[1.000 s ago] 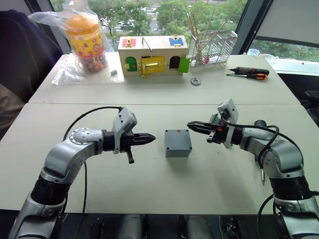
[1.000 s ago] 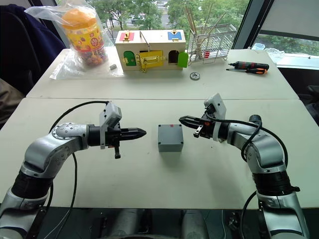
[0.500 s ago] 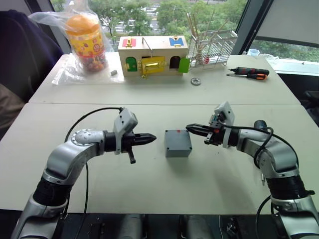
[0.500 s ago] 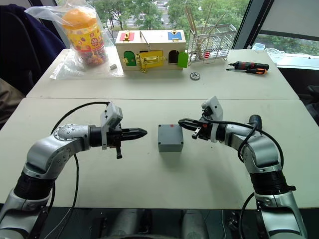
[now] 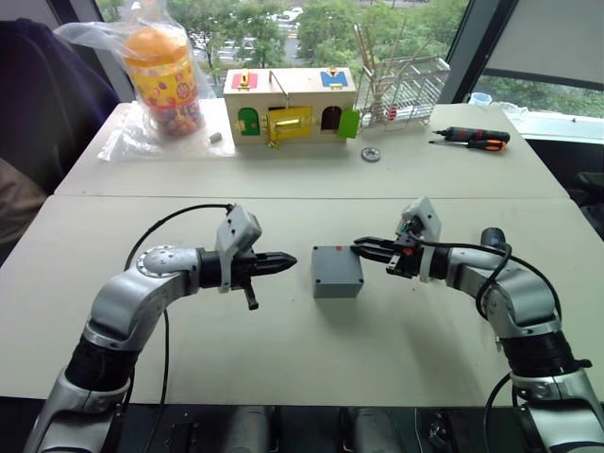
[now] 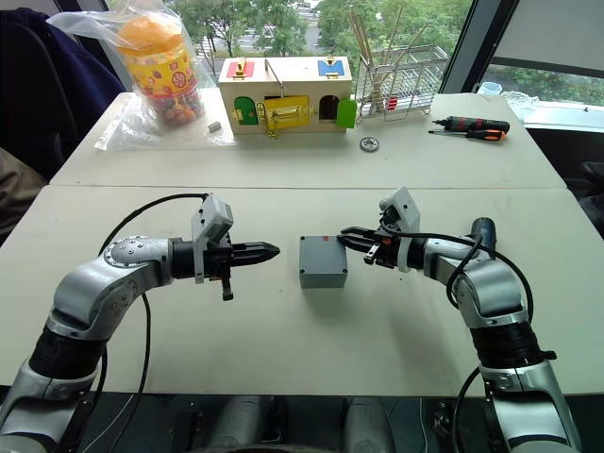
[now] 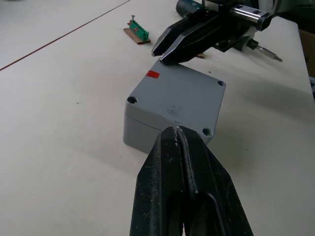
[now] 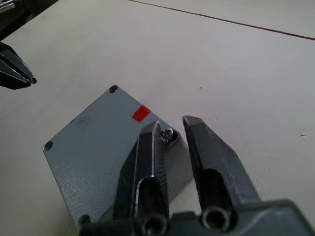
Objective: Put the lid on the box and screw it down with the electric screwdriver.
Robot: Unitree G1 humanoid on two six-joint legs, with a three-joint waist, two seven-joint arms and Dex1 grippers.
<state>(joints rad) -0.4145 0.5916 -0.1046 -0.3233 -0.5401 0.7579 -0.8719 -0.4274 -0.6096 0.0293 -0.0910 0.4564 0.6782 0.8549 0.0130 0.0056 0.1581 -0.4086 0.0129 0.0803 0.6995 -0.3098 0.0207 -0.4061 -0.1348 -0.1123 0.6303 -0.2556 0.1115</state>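
Note:
The small screw's head sits down inside its corner hole [image 8: 172, 138]. The screw [image 8: 168, 134] will go farther down into the lid when I drive it.
The grey box [image 5: 337, 286] stands mid-table with the lid [image 5: 336, 261] seated on it; a red mark shows on the lid. My left gripper [image 5: 288, 260] is shut and empty, pointing at the box from a short way to its left, not touching. My right gripper [image 5: 360, 248] hovers over the lid's far right corner, its fingers a little open. A small screw [image 8: 168, 135] sits at that corner, seen in the gap between the fingers. The electric screwdriver [image 6: 481, 226] lies on the table behind my right forearm, mostly hidden.
At the back stand a wooden box with coloured doors [image 5: 288, 104], a bagged orange jar [image 5: 160, 71] and a wire rack [image 5: 401, 90]. A hand screwdriver [image 5: 472, 138] and a small gear [image 5: 371, 154] lie at the back right. A small green part [image 7: 139, 32] lies near the box.
My right gripper has moved left and down until its tips are over the lid's far right corner. My left gripper has edged slightly towards the box. The box has not moved.

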